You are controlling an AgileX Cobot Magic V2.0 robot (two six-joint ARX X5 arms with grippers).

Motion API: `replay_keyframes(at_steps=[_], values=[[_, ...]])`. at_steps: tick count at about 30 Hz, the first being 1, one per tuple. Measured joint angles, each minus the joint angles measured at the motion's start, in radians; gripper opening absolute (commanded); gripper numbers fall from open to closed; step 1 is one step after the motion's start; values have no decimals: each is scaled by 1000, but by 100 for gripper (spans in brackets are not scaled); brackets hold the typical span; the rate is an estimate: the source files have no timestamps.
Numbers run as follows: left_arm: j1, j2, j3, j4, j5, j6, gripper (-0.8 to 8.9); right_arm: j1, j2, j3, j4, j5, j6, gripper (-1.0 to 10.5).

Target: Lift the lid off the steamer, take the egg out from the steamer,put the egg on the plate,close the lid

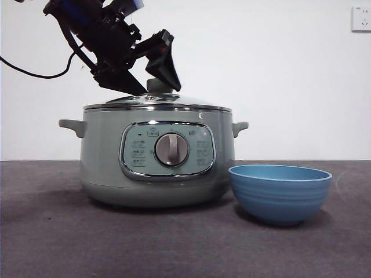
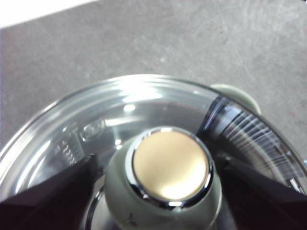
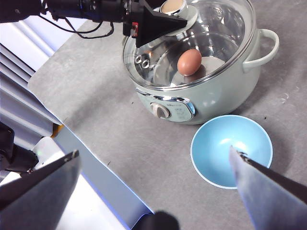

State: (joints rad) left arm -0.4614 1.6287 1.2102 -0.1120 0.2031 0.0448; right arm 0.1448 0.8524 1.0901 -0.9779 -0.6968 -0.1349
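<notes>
The pale green knob [image 1: 158,86] is at the middle of the lid's round rim. The glass lid [image 1: 194,103] will therefore come off in one piece and stay level when I lift.
The glass lid [image 1: 191,102] sits closed on the sage-green steamer [image 1: 104,156]. My left gripper [image 1: 155,81] comes down from the upper left, its jaws open and close on either side of the lid's pale green knob [image 2: 170,165]. Through the lid [image 3: 216,28] the right wrist view shows a brown egg [image 3: 189,61] inside the steamer [image 3: 211,96]. The blue plate [image 1: 280,194], a deep bowl, stands empty to the right of the steamer. My right gripper [image 3: 154,151] is open and empty, high above the table near the plate [image 3: 197,160].
A steamer side handle [image 2: 240,93] pokes out past the lid rim. The grey table's edge [image 3: 72,134] and a white floor strip lie beyond the steamer's panel side. A wall socket [image 1: 360,18] is at the upper right.
</notes>
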Motion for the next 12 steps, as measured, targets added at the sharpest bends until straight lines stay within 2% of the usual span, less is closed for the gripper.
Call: replay_keyframes(at_steps=[2,5,9,11,12], values=[[0,0,0,-3,-2,0,263,0,0,0,0,0,0,599],[-5,0,5,-3,7,14,166,0,0,0,0,0,0,599],[-6,0,6,-3,9,15,102,0,0,0,0,0,0,599],[-6,0,6,-3,9,15,-12,0,0,0,0,0,0,599],[-6,0,6,-3,10,15,-8,0,0,0,0,0,0,599]])
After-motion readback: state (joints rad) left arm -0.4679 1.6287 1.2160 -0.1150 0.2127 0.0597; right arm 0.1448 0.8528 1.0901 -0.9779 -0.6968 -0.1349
